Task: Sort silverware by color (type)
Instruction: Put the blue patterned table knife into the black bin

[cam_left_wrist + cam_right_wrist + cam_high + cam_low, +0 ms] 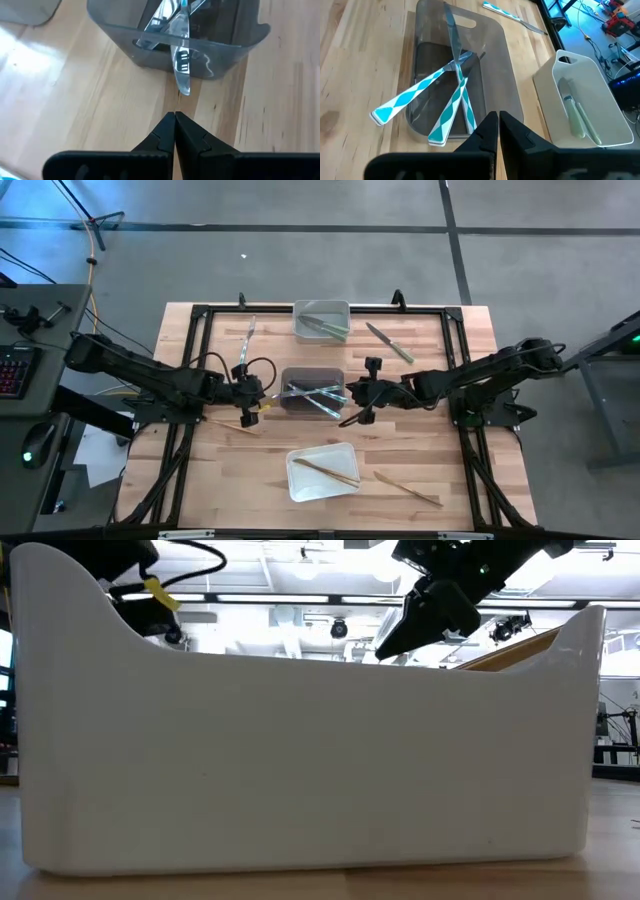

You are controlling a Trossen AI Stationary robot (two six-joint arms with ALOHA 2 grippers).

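Note:
The knife's blade (283,394) sticks out over the grey bin's side from a crossed pile, so my right gripper should first reach into the crossed blue utensils (311,392) and settle them.
The dark grey bin (313,374) at the table's middle holds several blue-and-silver utensils (447,107); one knife's blade (181,70) sticks out over its left wall. Green utensils (577,117) lie in the pale far bin (322,308). A tan one (325,470) lies in the white near bin (300,485). Loose on the table are a blue knife (249,338), a green knife (390,342) and two tan pieces (408,488), (228,423). My left gripper (175,116) hovers shut and empty just left of the grey bin. My right gripper (498,116) hovers shut and empty over that bin's right end.
In the low view the white near bin (300,760) fills the foreground, with a tan handle (505,652) poking above its rim. Black frame rails (200,360) run along the table's sides. Bare wood lies near left and far right.

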